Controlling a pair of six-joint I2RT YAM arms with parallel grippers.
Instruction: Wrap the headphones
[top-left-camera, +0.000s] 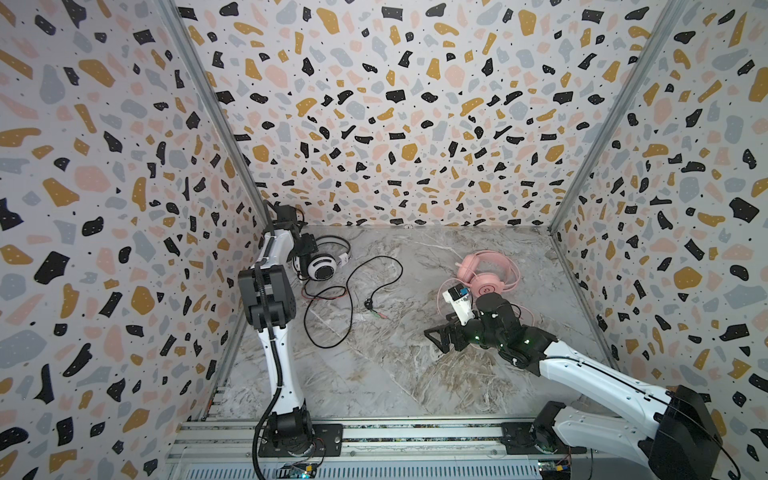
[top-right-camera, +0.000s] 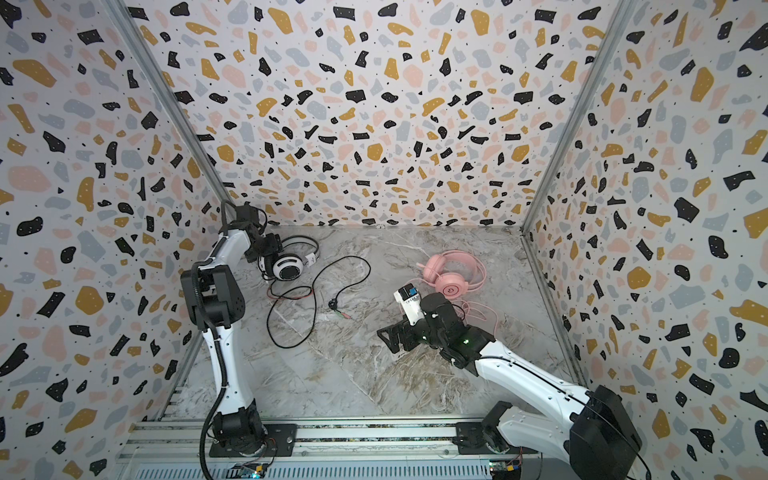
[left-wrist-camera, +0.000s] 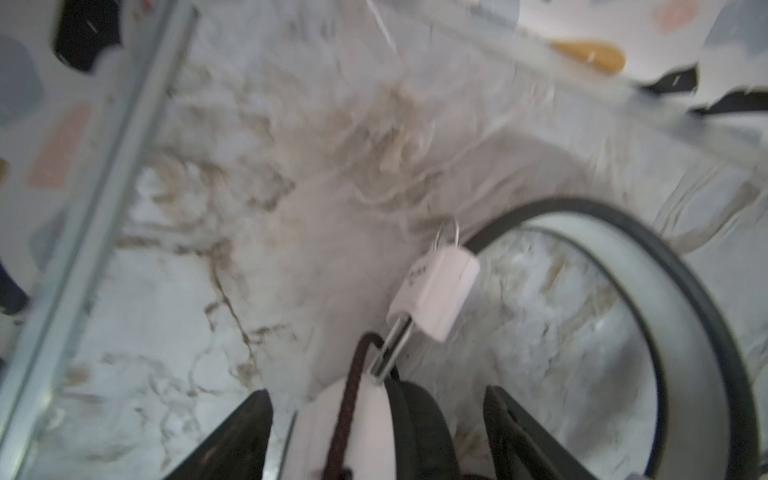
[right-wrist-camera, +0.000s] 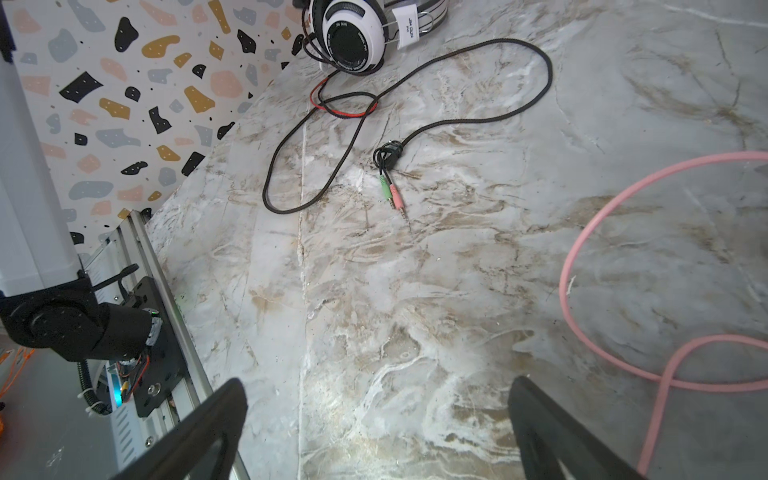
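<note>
The white-and-black headphones (top-left-camera: 323, 267) are lying in the back corner, a long way from my right gripper, so I should first use my left gripper to pull them by one earcup to the middle (top-left-camera: 380, 297).
The white-and-black headphones (top-left-camera: 322, 268) (top-right-camera: 289, 268) lie at the back left of the marble table. My left gripper (top-left-camera: 305, 249) (left-wrist-camera: 376, 395) is open and straddles one earcup (left-wrist-camera: 365, 428), with a gap showing on each side. Their thin black cable (top-left-camera: 353, 291) (right-wrist-camera: 457, 116) loops across the table to a green and pink pair of plugs (right-wrist-camera: 392, 195). The pink headphones (top-left-camera: 486, 274) (top-right-camera: 453, 276) lie at the back right, and their pink cable (right-wrist-camera: 582, 249) curls beside my right arm. My right gripper (top-left-camera: 436, 336) (right-wrist-camera: 377, 388) hangs open over bare marble with nothing between its fingers.
Terrazzo-patterned walls close in the table on three sides, and a metal corner post (left-wrist-camera: 104, 208) runs close by the left gripper. An aluminium rail (top-left-camera: 374, 436) carrying both arm bases runs along the front. A short red wire (right-wrist-camera: 345, 112) lies by the black cable.
</note>
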